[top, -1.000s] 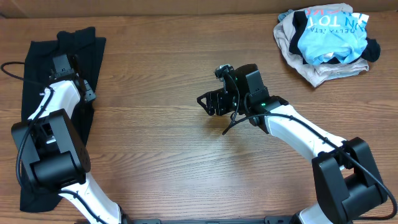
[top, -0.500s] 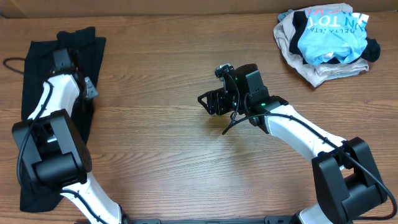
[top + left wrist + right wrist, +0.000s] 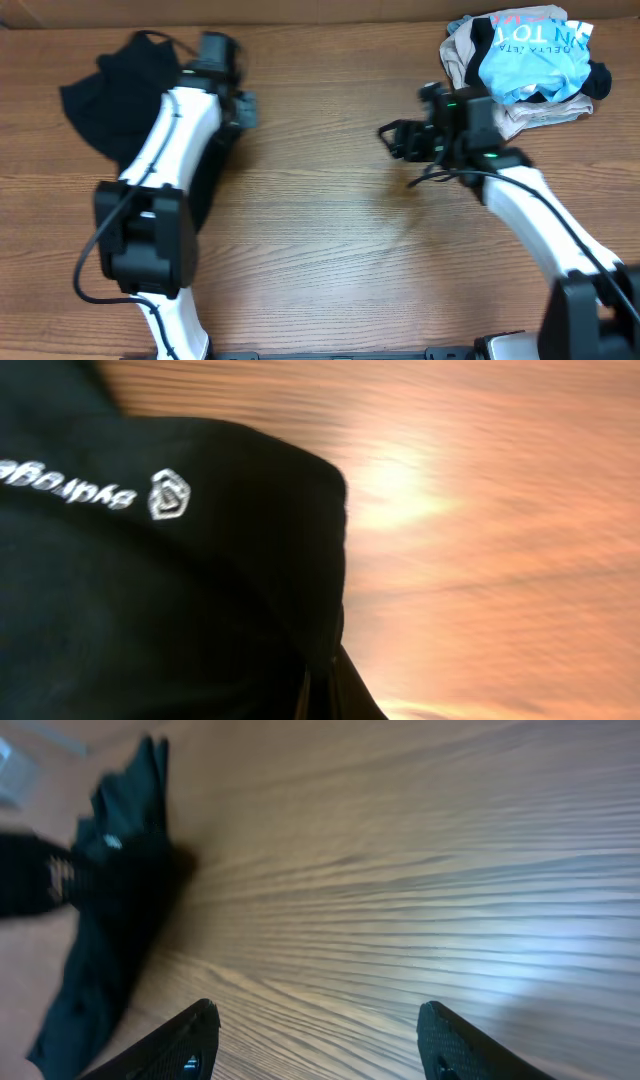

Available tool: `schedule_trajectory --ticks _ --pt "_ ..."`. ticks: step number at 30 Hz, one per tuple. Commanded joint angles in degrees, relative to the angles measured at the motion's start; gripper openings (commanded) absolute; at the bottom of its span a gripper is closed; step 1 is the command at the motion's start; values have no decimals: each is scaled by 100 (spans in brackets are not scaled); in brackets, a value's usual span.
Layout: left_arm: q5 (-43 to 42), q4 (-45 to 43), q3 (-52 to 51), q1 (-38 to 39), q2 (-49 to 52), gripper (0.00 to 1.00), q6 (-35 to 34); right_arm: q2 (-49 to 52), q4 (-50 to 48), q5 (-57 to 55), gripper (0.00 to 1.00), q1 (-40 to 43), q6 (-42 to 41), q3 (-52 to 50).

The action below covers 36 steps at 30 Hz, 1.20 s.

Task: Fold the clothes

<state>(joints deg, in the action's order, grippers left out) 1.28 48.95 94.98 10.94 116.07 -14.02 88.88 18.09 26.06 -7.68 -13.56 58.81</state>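
The black garment (image 3: 112, 105) is bunched up beyond my right gripper's reach, so my left gripper should bring it to the middle (image 3: 315, 145) for my right gripper to take.
A black garment (image 3: 112, 85) with a small white logo lies bunched at the table's far left and trails under my left arm. My left gripper (image 3: 240, 108) is at the garment's right edge, and in the left wrist view (image 3: 325, 695) its jaws are shut on a fold of the black cloth (image 3: 180, 590). My right gripper (image 3: 392, 140) is open and empty over bare wood right of centre. In the right wrist view (image 3: 315, 1045) it points towards bare wood, and the black garment (image 3: 105, 910) lies at the left edge.
A pile of crumpled clothes (image 3: 525, 60), light blue, beige and black, lies at the back right corner just behind my right arm. Wooden tabletop (image 3: 330, 250) lies between the two arms and at the front.
My left arm has swung right and away, dragging the black garment from the left edge and bunching it. My right arm has moved right, towards the pile.
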Motion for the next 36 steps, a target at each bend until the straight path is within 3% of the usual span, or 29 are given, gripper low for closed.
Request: schedule_trajectory --ticks 1,9,15,20,24,27,36 --pt "-616 33 103 673 39 4 -17 -562 236 120 67 452 -37 133" --pt "-1045 116 127 2205 39 4 -15 -1327 933 120 68 1263 -20 133" --pt "-1893 1209 581 2702 37 4 -11 -1495 1207 118 68 1344 24 133" --pt "-1628 2859 1226 2549 37 4 166 -1495 1182 125 69 1344 20 133" --pt "-647 3620 1703 2227 37 4 219 -1493 1078 146 68 1327 -2 133" --pt "-133 3886 2033 1910 37 4 39 -1425 907 144 68 1228 -4 131" --pt "-87 4503 3482 1290 37 4 -37 -472 -627 -474 67 83 -341 131"
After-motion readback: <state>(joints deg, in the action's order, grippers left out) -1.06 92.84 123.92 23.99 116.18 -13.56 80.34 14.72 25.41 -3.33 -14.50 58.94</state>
